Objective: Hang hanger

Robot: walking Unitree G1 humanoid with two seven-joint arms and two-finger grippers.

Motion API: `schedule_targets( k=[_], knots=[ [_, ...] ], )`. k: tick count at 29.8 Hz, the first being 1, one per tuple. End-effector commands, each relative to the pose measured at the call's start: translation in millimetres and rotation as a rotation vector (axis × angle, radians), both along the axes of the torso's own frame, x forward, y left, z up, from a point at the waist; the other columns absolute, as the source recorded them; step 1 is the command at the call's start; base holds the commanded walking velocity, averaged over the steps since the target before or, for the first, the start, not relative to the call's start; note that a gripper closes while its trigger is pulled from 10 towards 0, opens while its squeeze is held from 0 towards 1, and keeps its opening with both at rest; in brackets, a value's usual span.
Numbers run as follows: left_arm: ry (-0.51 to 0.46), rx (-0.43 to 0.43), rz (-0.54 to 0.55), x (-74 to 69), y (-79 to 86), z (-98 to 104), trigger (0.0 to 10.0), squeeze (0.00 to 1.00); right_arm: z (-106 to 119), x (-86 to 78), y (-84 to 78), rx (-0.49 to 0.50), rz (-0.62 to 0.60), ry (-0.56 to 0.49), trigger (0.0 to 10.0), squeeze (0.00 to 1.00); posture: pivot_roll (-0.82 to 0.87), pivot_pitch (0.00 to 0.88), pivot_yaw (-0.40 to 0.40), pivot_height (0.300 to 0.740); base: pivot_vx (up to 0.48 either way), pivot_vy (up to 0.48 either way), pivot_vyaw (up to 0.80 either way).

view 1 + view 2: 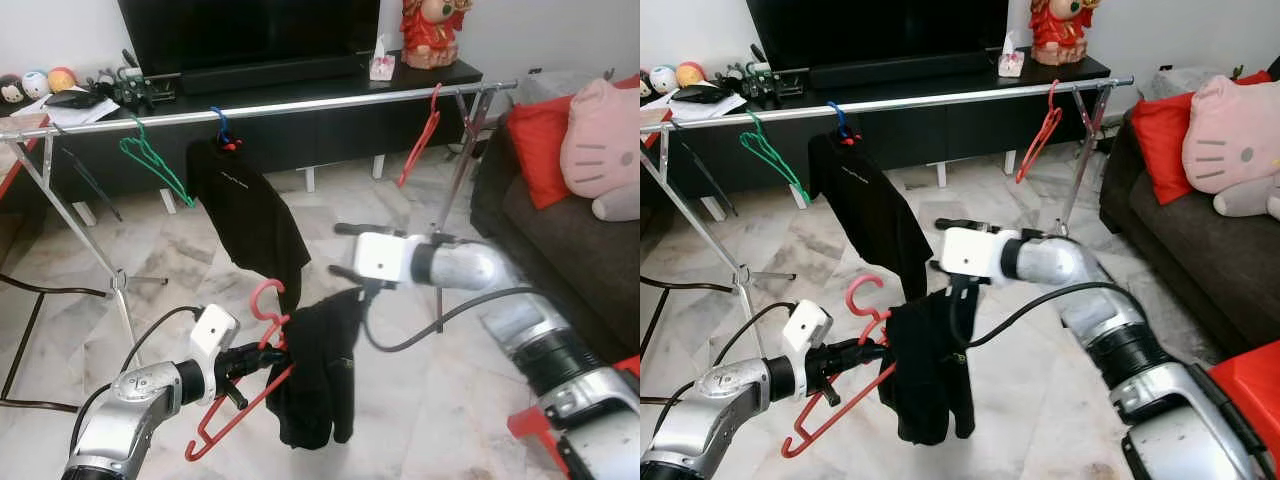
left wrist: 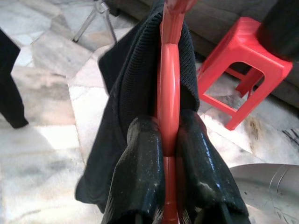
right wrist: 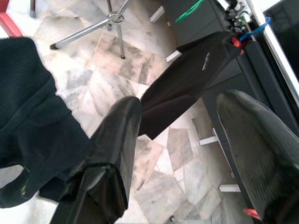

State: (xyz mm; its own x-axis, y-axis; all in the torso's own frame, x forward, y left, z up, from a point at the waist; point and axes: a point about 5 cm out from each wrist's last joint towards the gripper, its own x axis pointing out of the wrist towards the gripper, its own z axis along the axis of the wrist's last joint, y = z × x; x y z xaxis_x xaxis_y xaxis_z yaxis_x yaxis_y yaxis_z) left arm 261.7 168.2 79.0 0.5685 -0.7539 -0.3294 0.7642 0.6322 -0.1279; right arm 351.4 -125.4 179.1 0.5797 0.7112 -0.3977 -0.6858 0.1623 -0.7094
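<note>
One end of the red hanger goes out of sight into the black garment (image 1: 288,371). I expect the hanger (image 1: 238,417) to come along when I lift the garment.
A red hanger (image 1: 236,412) with a black garment (image 1: 318,372) draped over it is held low above the floor. My left gripper (image 1: 262,352) is shut on the hanger just below its hook; in the left wrist view both fingers (image 2: 140,177) pinch the red bar (image 2: 168,84). My right gripper (image 1: 345,251) is open just above the garment's top edge, its fingers (image 3: 119,135) spread with nothing between them. The silver clothes rail (image 1: 320,102) runs across behind. On it hang a black shirt (image 1: 245,210), a green hanger (image 1: 150,160) and another red hanger (image 1: 420,140).
The rail's crossed legs (image 1: 118,282) stand left and right. A black TV console (image 1: 300,80) is behind it. A dark sofa (image 1: 580,250) with a red pillow and a pink plush is on the right. A red stool (image 2: 252,51) stands near my feet.
</note>
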Motion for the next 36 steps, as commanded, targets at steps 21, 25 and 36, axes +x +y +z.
schedule_targets(
  k=[21, 25, 36],
  knots=[
    [-0.200, 0.076, -0.246, -3.8, 0.0, 15, 10.0, 0.00, -13, -16.3, -24.1, -0.126, 0.369, 0.342, 10.0, 0.00, -0.11, 0.000, 0.049, 0.740, 0.000, 0.000, 0.00],
    [-0.210, 0.087, -0.267, -4.1, 0.0, 16, 10.0, 0.00, -14, -17.8, -15.0, -0.119, 0.432, 0.377, 10.0, 0.00, -0.11, 0.000, 0.047, 0.740, 0.000, 0.000, 0.00],
    [-0.217, 0.112, -0.284, -2.9, -1.7, 14, 10.0, 0.00, -28, -22.3, 3.9, -0.151, 0.512, 0.434, 10.0, 0.00, -0.10, 0.000, 0.044, 0.740, 0.000, 0.000, 0.00]
  ],
)
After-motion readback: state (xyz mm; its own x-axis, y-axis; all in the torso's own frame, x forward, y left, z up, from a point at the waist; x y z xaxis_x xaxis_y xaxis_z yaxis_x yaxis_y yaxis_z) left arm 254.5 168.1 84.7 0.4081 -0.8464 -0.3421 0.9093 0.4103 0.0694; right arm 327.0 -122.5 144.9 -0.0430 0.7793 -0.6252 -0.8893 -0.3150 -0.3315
